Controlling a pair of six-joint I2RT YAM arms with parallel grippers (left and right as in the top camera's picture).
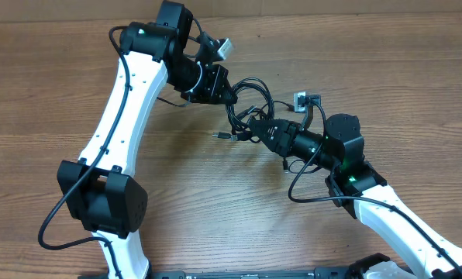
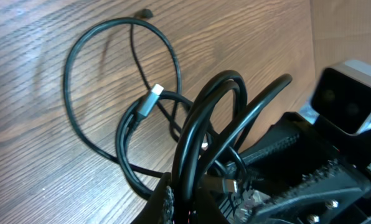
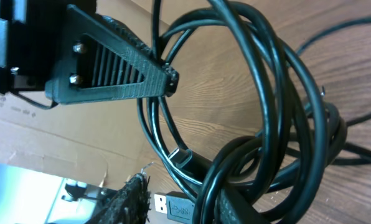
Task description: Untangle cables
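Observation:
Loops of the same knotted bundle [image 1: 232, 110] are clamped in my left gripper and lie between the open fingers of my right one, so next my right gripper will close on them, then let go, move back and take hold of the bundle [image 1: 245, 124] again while my left gripper lifts.
The cables [image 1: 250, 108] hang as one tangled black bundle above the wooden table, between my two grippers. My left gripper [image 1: 232, 93] reaches in from the upper left and is shut on thick loops of the bundle [image 2: 192, 186]. A thin loop [image 2: 70, 93] with a silver plug [image 2: 153, 94] trails beyond it. My right gripper [image 1: 254, 130] comes from the lower right. Its fingers [image 3: 185, 202] are partly open around several strands [image 3: 279, 68] and a USB plug [image 3: 173, 206]. A loose plug end [image 1: 220, 134] lies to the left of the right gripper.
The left gripper's ribbed finger [image 3: 111, 68] shows close above the strands in the right wrist view. The right arm's camera [image 2: 350, 99] sits near the bundle. A cardboard wall [image 1: 332, 6] runs along the table's far edge. Thick arm cables [image 1: 305, 186] hang beside the right arm.

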